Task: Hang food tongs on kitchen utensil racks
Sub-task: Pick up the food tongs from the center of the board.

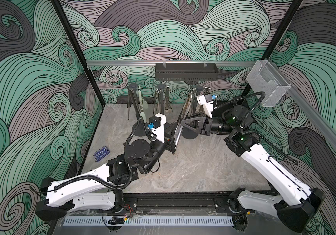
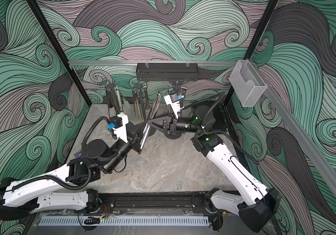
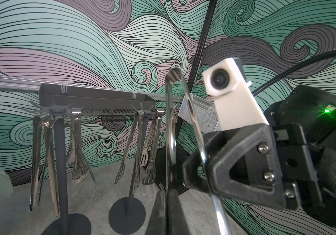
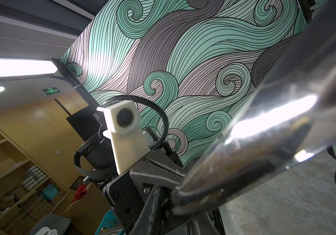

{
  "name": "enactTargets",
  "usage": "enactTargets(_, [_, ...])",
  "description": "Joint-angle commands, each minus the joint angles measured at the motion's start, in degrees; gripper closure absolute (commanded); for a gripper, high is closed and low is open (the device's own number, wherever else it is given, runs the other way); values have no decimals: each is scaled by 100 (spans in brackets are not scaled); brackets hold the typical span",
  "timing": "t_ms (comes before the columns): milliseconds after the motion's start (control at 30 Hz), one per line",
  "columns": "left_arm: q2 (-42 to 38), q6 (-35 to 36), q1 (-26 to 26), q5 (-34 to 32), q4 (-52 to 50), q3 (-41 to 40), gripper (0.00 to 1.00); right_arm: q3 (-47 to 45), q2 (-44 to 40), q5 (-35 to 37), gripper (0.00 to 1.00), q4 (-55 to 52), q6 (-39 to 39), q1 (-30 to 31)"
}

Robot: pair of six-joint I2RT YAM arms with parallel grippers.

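Next, I open my left gripper and move it away before my right gripper carries the tongs to the nearest rack [image 1: 196,86], because my right gripper is already closing on one of the tongs' arms [image 1: 178,133].
Steel food tongs [image 1: 180,124] stand tilted in mid-air over the table, hinge loop [image 3: 174,71] uppermost. My left gripper [image 1: 173,141] is shut on one arm low down; the left wrist view shows its fingers [image 3: 159,213] pinched on that arm. My right gripper [image 1: 183,122] reaches in from the right and is shut on the other arm [image 3: 201,150], whose steel fills the right wrist view [image 4: 265,132]. Three dark utensil racks [image 1: 134,86] [image 1: 160,87] [image 1: 198,88] stand behind with other tongs [image 3: 41,152] hanging from them, including a pale-green-tipped pair [image 1: 142,101].
A black perforated shelf [image 1: 185,71] hangs on the back rail above the racks. A clear mesh box [image 1: 269,85] is fixed to the right rail. A blue card [image 1: 101,154] lies at the table's left edge. The racks' round bases [image 3: 127,211] sit just behind both grippers.
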Motion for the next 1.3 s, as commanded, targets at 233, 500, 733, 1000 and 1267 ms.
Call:
enactTargets(233, [-42,-31,34,-128,315,40,97,94,-140,307,100,111,-115,33])
enactTargets(500, [-108,345,58,-267,-100,49,39,528,-434,994,100,-1757,-1486,25])
enactTargets(733, [-828,-328,633,-1043,-1793,108,36,1870,-148,3099,100,-5474,-3949,-90])
enactTargets(1000, [-1673,-809,1982,-199,-2578,-324,37,3027,987,5455,100,-7432,-5138,-311])
enactTargets(1267, [-929,-931,2997,1694,-2642,-353,36,3431,1573,5556,100,-7668,-5198,-941])
